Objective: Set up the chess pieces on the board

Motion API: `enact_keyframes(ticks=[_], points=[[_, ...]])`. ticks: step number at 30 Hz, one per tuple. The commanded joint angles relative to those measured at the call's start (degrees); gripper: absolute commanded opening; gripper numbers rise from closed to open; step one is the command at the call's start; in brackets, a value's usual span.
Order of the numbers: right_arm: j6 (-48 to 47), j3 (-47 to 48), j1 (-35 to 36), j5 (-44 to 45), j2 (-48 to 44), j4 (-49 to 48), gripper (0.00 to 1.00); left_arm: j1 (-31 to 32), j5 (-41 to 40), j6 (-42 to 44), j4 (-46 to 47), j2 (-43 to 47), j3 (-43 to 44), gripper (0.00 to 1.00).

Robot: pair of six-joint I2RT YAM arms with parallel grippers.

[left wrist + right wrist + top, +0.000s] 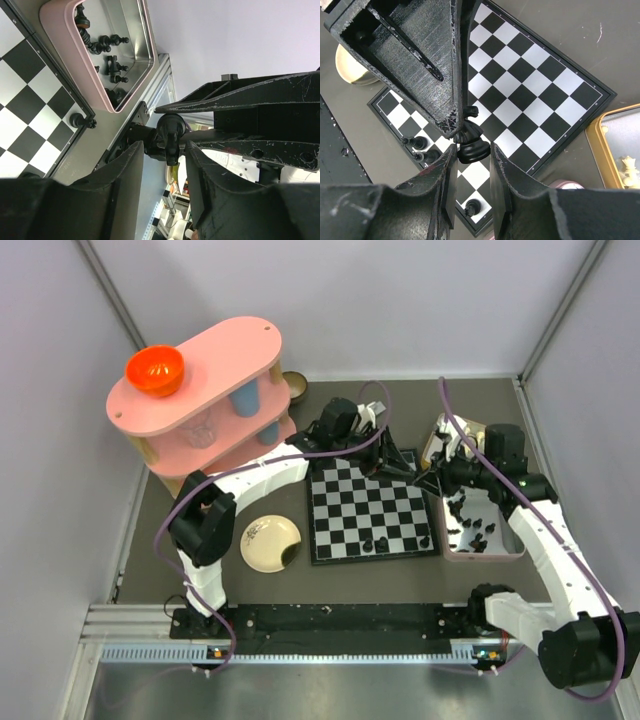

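Observation:
The robot's right gripper covers the black knight's base [474, 151], so it should open once the left gripper has hold of the knight's head [171, 158], to free the base for the board.
Above the far right corner of the board [372, 508] both grippers meet. My right gripper [472, 150] is shut on the base of a black knight [472, 140] and holds it in the air. My left gripper [166, 150] stands open, one finger on each side of the knight's head [172, 150], with a narrow gap showing on each side. In the top view the left gripper [405, 470] and right gripper [428, 480] hide the knight. A few black chess pieces [378, 539] stand on the board's near rows. More chess pieces [112, 65] lie in the pink tray [485, 554].
A gold-rimmed tray [620, 145] with cream-white chessmen sits behind the pink tray. A round cream plate [270, 543] lies left of the board. The pink three-level shelf [200, 390] with an orange bowl [154, 370] stands at the back left, a small gold bowl [295, 386] beside it.

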State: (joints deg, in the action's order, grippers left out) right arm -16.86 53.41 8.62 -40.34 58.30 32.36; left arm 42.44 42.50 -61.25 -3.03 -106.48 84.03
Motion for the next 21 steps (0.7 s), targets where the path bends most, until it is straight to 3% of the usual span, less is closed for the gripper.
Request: enact_keyframes(ticks=[1, 11, 15, 16, 20, 21], points=[[0.7, 2.0, 1.0, -0.5, 0.0, -2.6, 0.08, 0.4, 1.8, -0.1, 3.5, -0.7, 1.8, 0.4], [0.7, 0.7, 2.0, -0.7, -0.1, -2.8, 0.08, 0.4, 2.6, -1.7, 7.2, -0.7, 0.7, 0.24], [0.7, 0.5, 2.2, -0.9, -0.1, -2.9, 0.1, 0.4, 2.4, -1.6, 7.7, -0.2, 0.3, 0.01], [0.8, 0.6, 2.2, -1.1, -0.2, -2.8, 0.13, 0.3, 2.4, -1.6, 7.9, 0.0, 0.1, 0.0], [0.8, 0.9, 2.0, -0.5, -0.9, -2.0, 0.65, -0.2, 0.8, 0.7, 6.6, 1.4, -1.1, 0.0], [-0.1, 1.1, 2.2, -0.1, -1.0, -1.0, 0.69, -0.6, 0.2, 1.5, 6.2, 2.1, -1.4, 0.0]])
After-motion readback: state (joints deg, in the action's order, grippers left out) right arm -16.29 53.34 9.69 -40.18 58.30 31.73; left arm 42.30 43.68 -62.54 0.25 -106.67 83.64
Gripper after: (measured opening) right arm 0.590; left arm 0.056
